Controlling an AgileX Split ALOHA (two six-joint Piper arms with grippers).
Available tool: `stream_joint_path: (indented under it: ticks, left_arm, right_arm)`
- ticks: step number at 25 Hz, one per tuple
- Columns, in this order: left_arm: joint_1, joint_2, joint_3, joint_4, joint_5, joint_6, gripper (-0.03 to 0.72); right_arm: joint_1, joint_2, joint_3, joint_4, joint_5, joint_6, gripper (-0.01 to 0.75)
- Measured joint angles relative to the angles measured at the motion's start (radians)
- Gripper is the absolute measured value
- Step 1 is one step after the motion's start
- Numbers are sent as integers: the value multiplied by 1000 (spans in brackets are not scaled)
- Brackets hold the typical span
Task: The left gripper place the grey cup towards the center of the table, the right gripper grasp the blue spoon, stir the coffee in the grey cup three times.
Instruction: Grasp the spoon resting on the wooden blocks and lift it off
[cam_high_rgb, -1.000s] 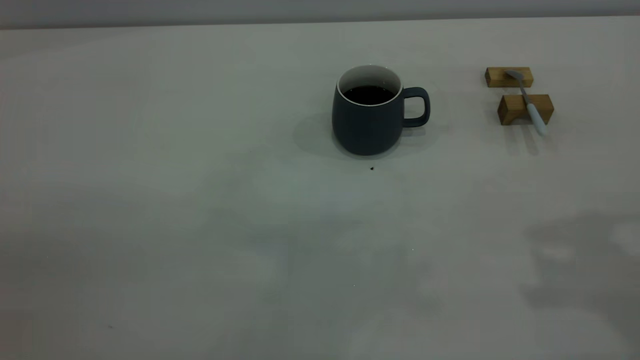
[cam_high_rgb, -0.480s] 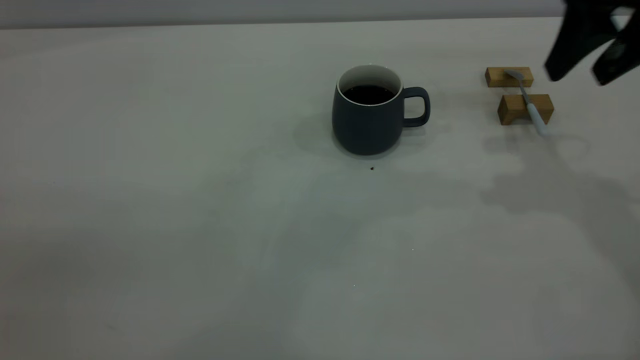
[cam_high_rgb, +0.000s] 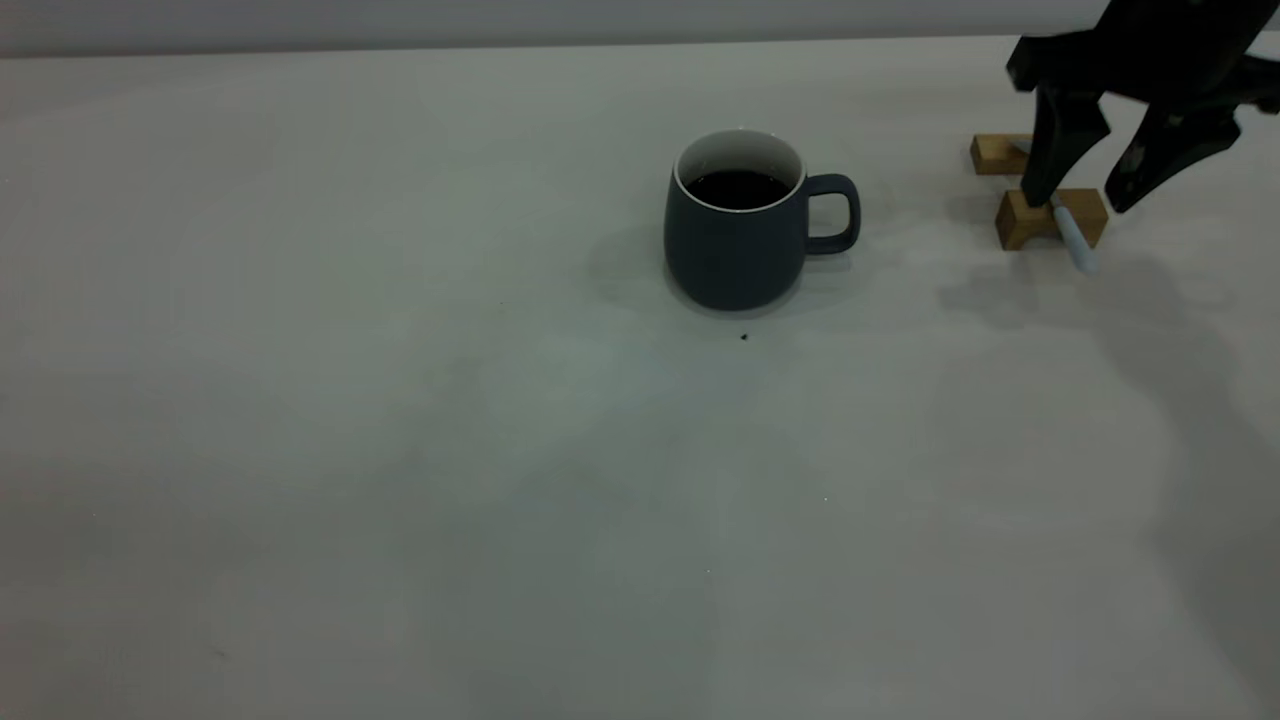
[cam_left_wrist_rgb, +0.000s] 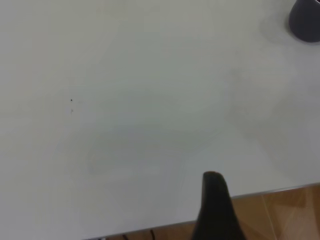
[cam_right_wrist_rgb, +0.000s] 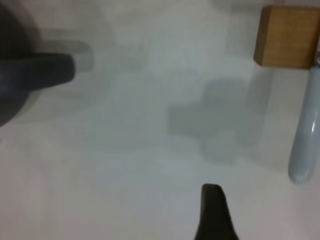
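Observation:
The blue spoon's handle (cam_high_rgb: 1070, 232) sticks out clear of the nearer block. My right gripper keeps bringing its open fingers down on both sides of the handle's loose end (cam_high_rgb: 1084, 258) until it closes.
The grey cup (cam_high_rgb: 735, 240) stands upright near the middle of the table (cam_high_rgb: 400, 450), handle to the right, with dark coffee (cam_high_rgb: 738, 188) inside. The blue spoon (cam_high_rgb: 1075, 240) lies across two wooden blocks at the far right. My right gripper (cam_high_rgb: 1077, 200) is open and hangs over the nearer block, one finger on each side of the spoon's handle. The right wrist view shows the pale handle (cam_right_wrist_rgb: 305, 140), one dark finger (cam_right_wrist_rgb: 214, 210) and the cup's handle (cam_right_wrist_rgb: 40, 70). Of my left gripper only one finger (cam_left_wrist_rgb: 215, 200) shows, over the table's edge, far from the cup (cam_left_wrist_rgb: 306, 20).
Two small wooden blocks, a nearer one (cam_high_rgb: 1025, 220) and a farther one (cam_high_rgb: 995, 152), carry the spoon. A tiny dark speck (cam_high_rgb: 744, 337) lies just in front of the cup. The table's edge and a wooden floor (cam_left_wrist_rgb: 280, 210) show in the left wrist view.
My right gripper came into view from the upper right and dropped down over the spoon, its fingers now straddling the handle. The cup and spoon have not moved.

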Motion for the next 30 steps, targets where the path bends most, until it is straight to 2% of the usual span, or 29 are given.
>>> stream_joint_path:
  ticks: [5, 22, 30]
  left_arm:
    - [0, 0, 0, 0, 0, 0, 585]
    - [0, 0, 0, 0, 0, 0, 585]
    - [0, 0, 0, 0, 0, 0, 585]
  right_arm:
    - [0, 58, -41, -58, 0, 18, 566]
    - [0, 162, -44, -95, -175, 31, 566]
    - [0, 191, -44, -97, -218, 31, 566]
